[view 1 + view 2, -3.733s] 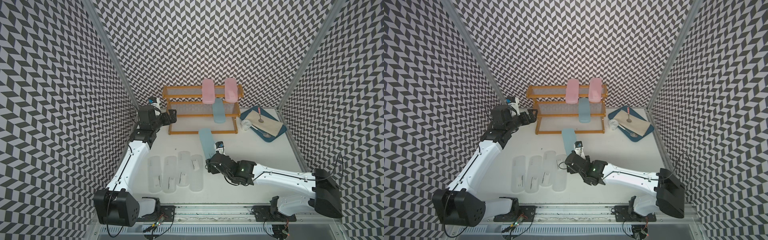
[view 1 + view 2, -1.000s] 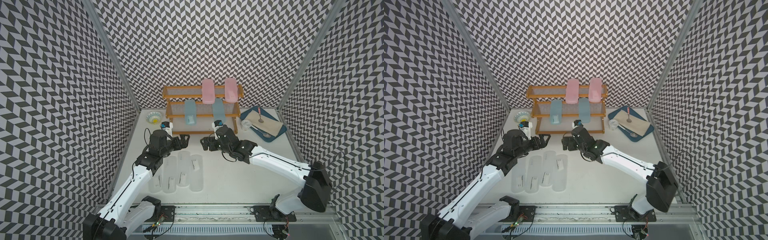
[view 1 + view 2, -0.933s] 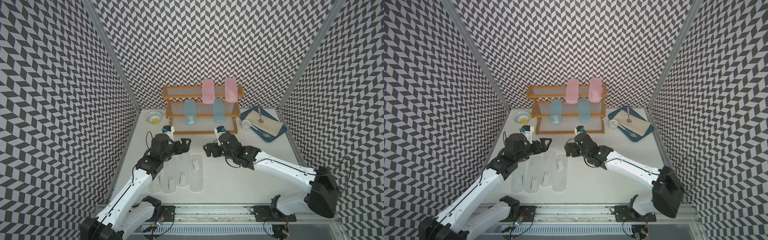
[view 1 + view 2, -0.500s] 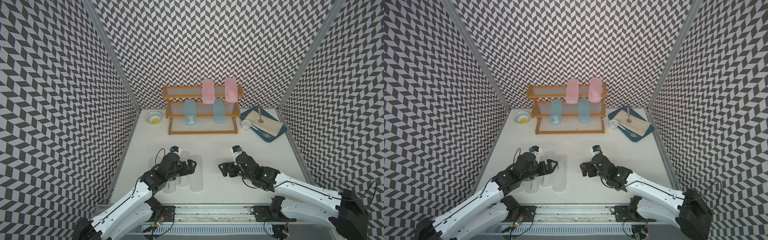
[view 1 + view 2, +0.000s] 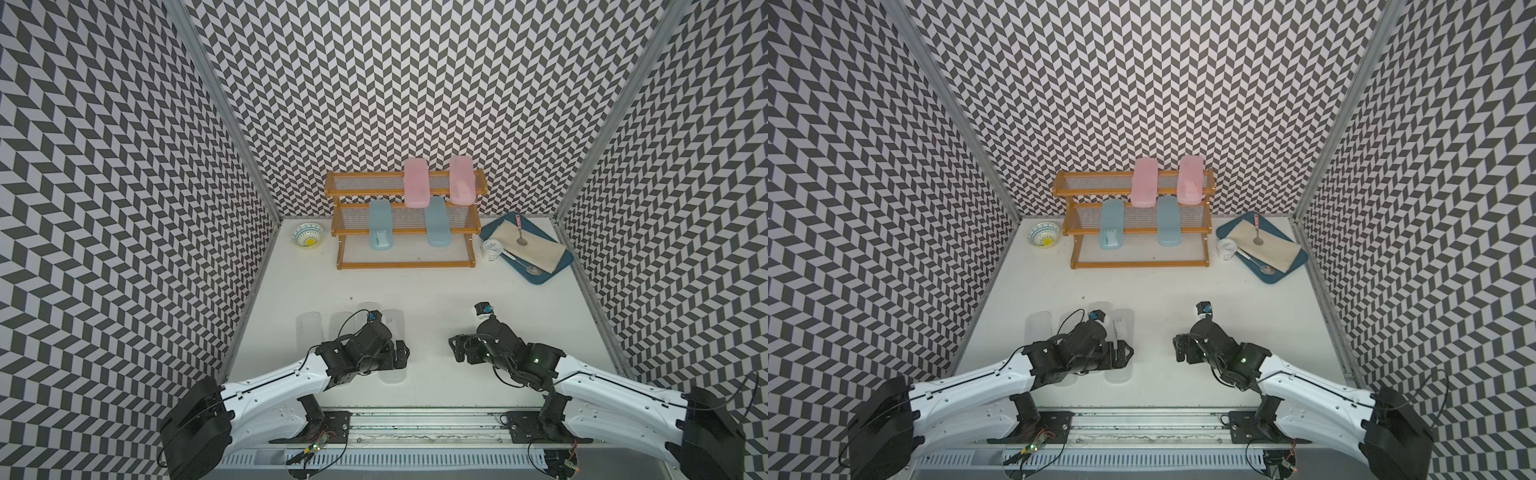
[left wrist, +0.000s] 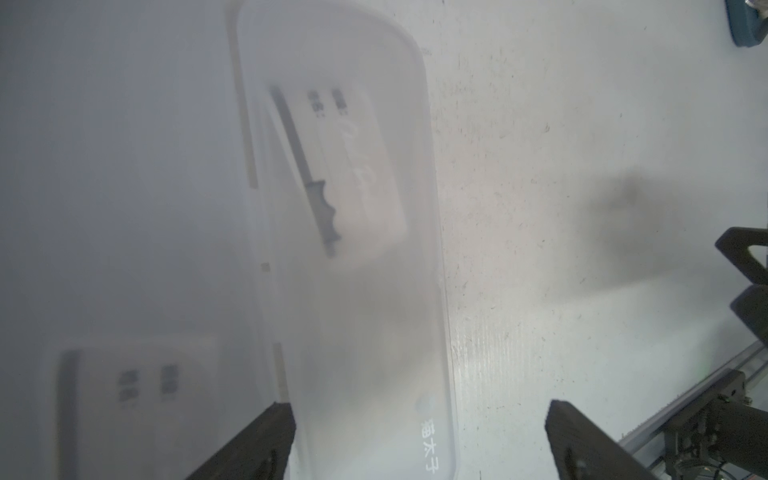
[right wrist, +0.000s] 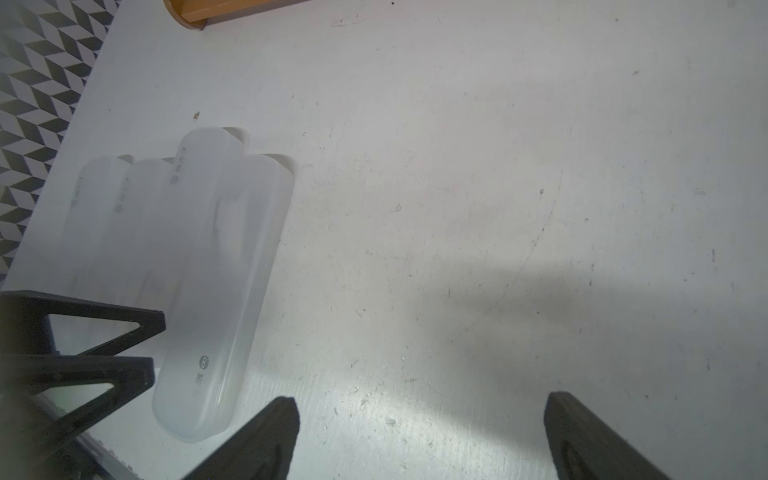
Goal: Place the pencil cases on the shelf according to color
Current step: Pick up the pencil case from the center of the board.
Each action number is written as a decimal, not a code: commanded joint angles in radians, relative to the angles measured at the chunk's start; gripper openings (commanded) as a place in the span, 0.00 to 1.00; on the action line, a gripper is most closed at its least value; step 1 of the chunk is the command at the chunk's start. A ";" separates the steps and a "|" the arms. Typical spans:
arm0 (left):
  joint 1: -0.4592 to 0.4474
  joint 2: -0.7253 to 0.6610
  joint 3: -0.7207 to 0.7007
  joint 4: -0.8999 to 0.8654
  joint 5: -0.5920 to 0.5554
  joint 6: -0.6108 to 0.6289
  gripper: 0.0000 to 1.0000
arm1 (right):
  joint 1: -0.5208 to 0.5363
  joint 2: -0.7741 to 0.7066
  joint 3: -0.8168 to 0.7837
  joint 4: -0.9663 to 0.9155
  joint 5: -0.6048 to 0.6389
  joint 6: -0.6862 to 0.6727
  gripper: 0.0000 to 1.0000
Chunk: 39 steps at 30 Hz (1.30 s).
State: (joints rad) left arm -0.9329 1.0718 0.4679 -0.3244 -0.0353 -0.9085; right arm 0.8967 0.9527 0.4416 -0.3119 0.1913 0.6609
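Note:
My left gripper should back off from where it hovers over the clear case [image 5: 395, 320], because that case is nearest my right gripper. My right gripper should take the case's near end [image 5: 392, 377] instead.
The shelf [image 5: 405, 264] [image 5: 1140, 264] stands at the back. Two pink pencil cases [image 5: 416, 183] [image 5: 462, 180] lie on its top tier, two light blue ones [image 5: 380, 224] [image 5: 436, 221] on the middle tier. Several frosted clear cases [image 5: 308, 336] [image 5: 1038, 328] lie side by side on the table at the front left. My left gripper [image 5: 401, 355] [image 6: 419, 440] hovers open over the rightmost clear case [image 6: 353, 249], whose near end lies between the fingers. My right gripper [image 5: 457, 353] [image 7: 419, 436] is open over bare table, to the right of the clear cases [image 7: 216, 270].
A small patterned bowl [image 5: 308, 235] sits left of the shelf. A dark blue tray [image 5: 491, 232] with a cloth and spoons lies at the back right, with a white cup [image 5: 491, 250] beside it. Patterned walls close in three sides.
Both blue cases were already resting on the middle tier. Both arms have pulled back from the shelf to the table's front, the left one coming over the clear cases.

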 commanded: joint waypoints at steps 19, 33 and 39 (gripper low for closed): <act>-0.161 0.468 0.359 0.110 -0.147 0.058 0.99 | 0.006 -0.238 -0.007 -0.104 0.104 0.075 0.98; 0.169 -0.119 0.091 -0.067 -0.252 0.120 1.00 | 0.011 0.148 0.073 0.162 -0.128 -0.091 0.99; 0.286 -0.229 0.009 -0.078 -0.199 0.089 1.00 | 0.054 0.336 0.183 0.161 -0.059 -0.116 1.00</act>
State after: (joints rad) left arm -0.6807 0.8864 0.4976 -0.3756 -0.2630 -0.8169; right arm 0.9352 1.2434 0.5743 -0.2211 0.1108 0.5804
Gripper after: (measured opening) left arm 0.993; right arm 0.994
